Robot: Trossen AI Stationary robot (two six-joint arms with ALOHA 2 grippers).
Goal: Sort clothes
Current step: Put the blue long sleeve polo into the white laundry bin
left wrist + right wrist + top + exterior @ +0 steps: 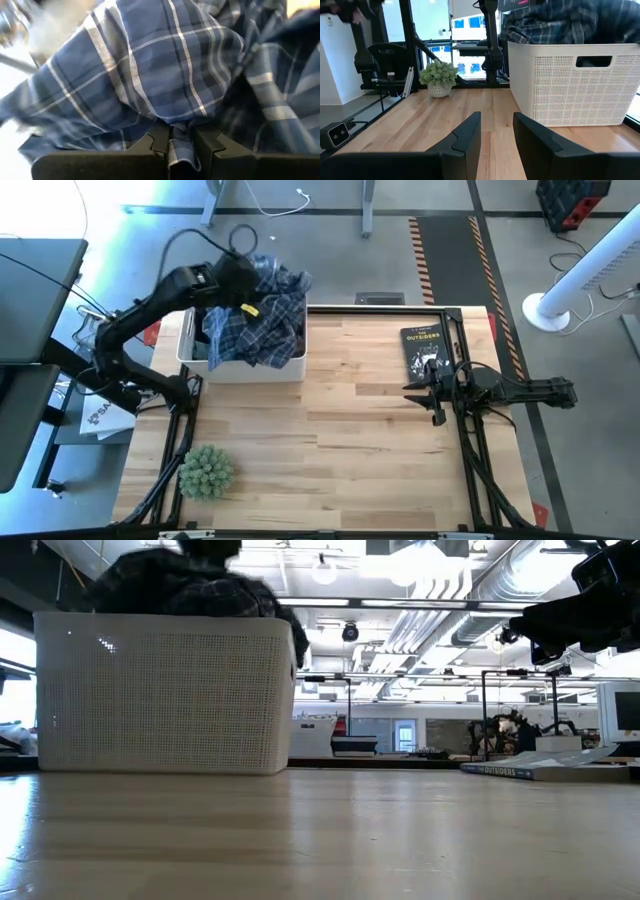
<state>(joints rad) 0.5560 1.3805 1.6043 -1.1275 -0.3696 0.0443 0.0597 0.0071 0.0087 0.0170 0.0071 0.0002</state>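
Observation:
Next, I let go of the blue plaid shirt's fold with my left gripper, because the shirt hangs over the white plastic basket's rim, and then push the heaped cloth down inside with closed fingers.
The blue plaid shirt lies heaped in the white plastic basket at the table's far left and spills over its rim. It also shows above the basket in the low view. My left gripper is over the basket's far side, shut on a bunch of the shirt. My right gripper is open and empty, level above the table at the right side, pointing toward the basket. The other garments do not show. My left gripper pinches a bunched fold of the plaid shirt between its two fingers. A short bit of cloth reaches back between the fingers. The rest of the shirt spreads ahead of the fingers, and most of it lies in the basket.
A black book lies at the table's far right, close to my right gripper. A small green potted plant stands near the table's near left corner. The bare wooden table top stretches between them.

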